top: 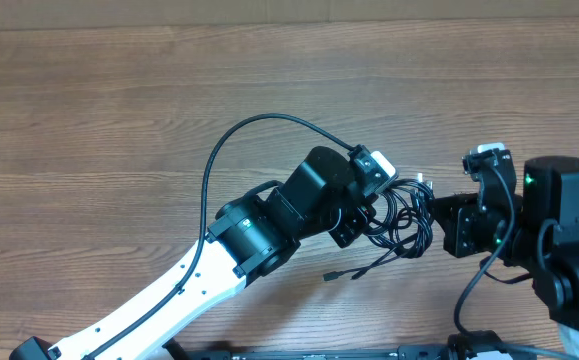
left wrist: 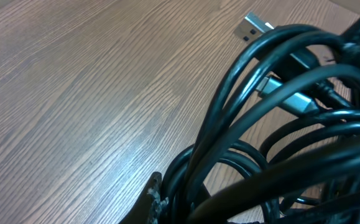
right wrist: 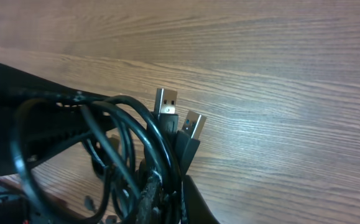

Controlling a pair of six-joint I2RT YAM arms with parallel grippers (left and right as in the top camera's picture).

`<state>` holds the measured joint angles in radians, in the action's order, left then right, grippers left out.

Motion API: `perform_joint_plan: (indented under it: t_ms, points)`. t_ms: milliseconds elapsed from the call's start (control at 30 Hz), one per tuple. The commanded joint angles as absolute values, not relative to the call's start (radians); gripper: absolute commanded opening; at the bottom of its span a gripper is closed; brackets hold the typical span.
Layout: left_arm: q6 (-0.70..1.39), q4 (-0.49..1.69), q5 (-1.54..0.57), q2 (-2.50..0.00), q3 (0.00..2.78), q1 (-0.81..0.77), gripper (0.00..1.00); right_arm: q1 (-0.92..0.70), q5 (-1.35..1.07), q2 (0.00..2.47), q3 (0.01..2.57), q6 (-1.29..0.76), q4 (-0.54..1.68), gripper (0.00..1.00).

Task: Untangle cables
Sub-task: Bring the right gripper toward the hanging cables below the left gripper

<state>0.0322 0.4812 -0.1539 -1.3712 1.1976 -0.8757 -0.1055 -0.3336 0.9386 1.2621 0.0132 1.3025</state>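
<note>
My right gripper is pinching several strands together next to the USB plugs, so it should open and grab only the outer loop while my left gripper holds the tangle.
The cables form a black tangle of loops between the two arms, right of the table's middle. My left gripper reaches in from the lower left and is shut on the loops' left side. The left wrist view shows cables filling the frame beside one finger, with a silver plug beyond. My right gripper meets the tangle from the right. It is shut on several strands, pinched between its fingers. Two USB plugs stick up above the grip. Two loose ends trail onto the table.
The left arm's thick black wire arcs over the wooden table from its wrist. The right arm's dark body fills the right edge. Bare wood stretches to the left and towards the far edge.
</note>
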Motion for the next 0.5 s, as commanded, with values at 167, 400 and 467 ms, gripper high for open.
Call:
perform_joint_plan:
  t_ms: [167, 400, 467]
  points:
    - [0.056, 0.465, -0.238, -1.367, 1.22, -0.885, 0.04, -0.104, -0.315, 0.965, 1.282, 0.012, 1.296, 0.04]
    - [0.055, 0.439, -0.284, -1.367, 1.22, -0.885, 0.04, -0.104, -0.306, 0.965, 1.282, 0.012, 1.296, 0.13]
    - [0.047, 0.418, -0.321, -1.367, 1.22, -0.885, 0.04, -0.104, -0.3, 0.965, 1.282, 0.012, 1.296, 0.13]
